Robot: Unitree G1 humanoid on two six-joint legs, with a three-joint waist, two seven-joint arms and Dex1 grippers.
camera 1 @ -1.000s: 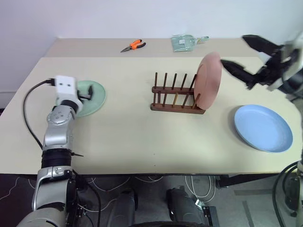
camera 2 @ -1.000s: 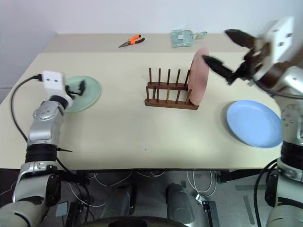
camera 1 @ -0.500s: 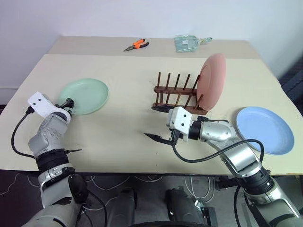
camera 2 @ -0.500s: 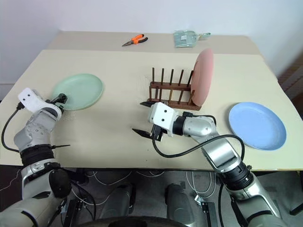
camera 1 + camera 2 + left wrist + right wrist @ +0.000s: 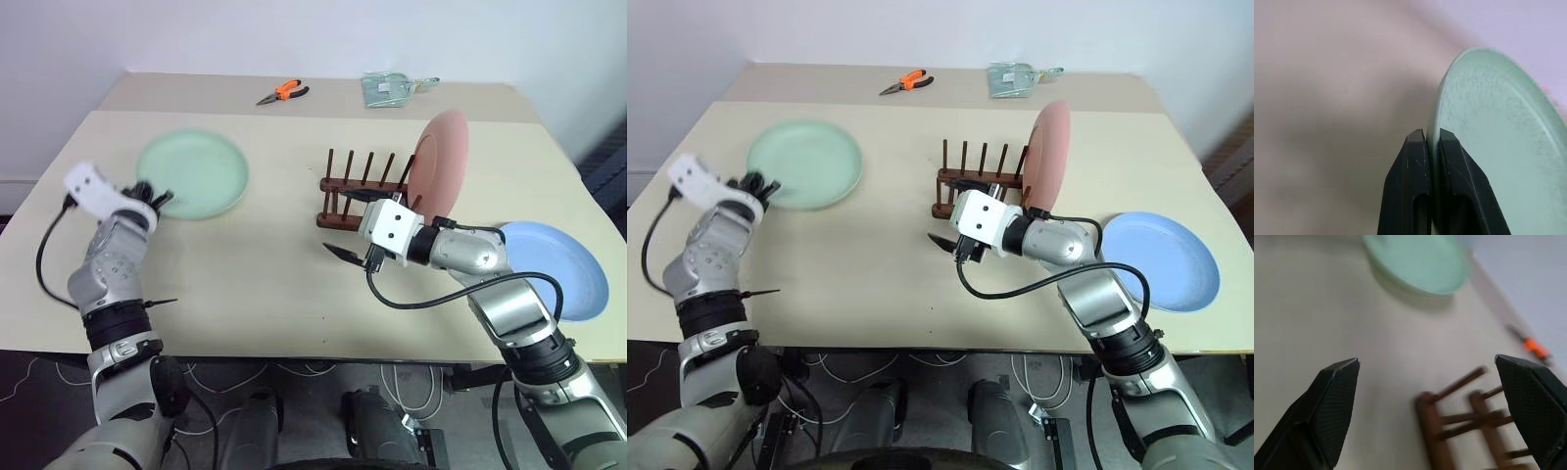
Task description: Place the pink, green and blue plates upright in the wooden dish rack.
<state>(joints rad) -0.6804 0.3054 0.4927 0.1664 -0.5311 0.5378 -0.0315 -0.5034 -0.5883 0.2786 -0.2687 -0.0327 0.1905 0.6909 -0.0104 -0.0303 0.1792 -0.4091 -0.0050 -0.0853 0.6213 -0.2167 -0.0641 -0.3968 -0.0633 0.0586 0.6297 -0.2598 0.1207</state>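
Observation:
My left gripper has the green plate a long way from the rack. I should pass the plate to my right gripper to stand it next to the pink plate.
The pale green plate hangs tilted just above the table at the left, its near rim pinched by my left gripper. In the left wrist view the two black fingers are shut on that rim. The pink plate stands upright at the right end of the wooden dish rack. The blue plate lies flat on the table at the right. My right gripper hovers open and empty just in front of the rack's left end, fingers spread wide.
Orange-handled pliers and a clear packet lie on the far strip of table behind the rack. The beige table is bare between the two arms.
My left gripper has shut on the green plate's rim and raised it up and to the right. My right arm came down from beside the pink plate to the rack's front.

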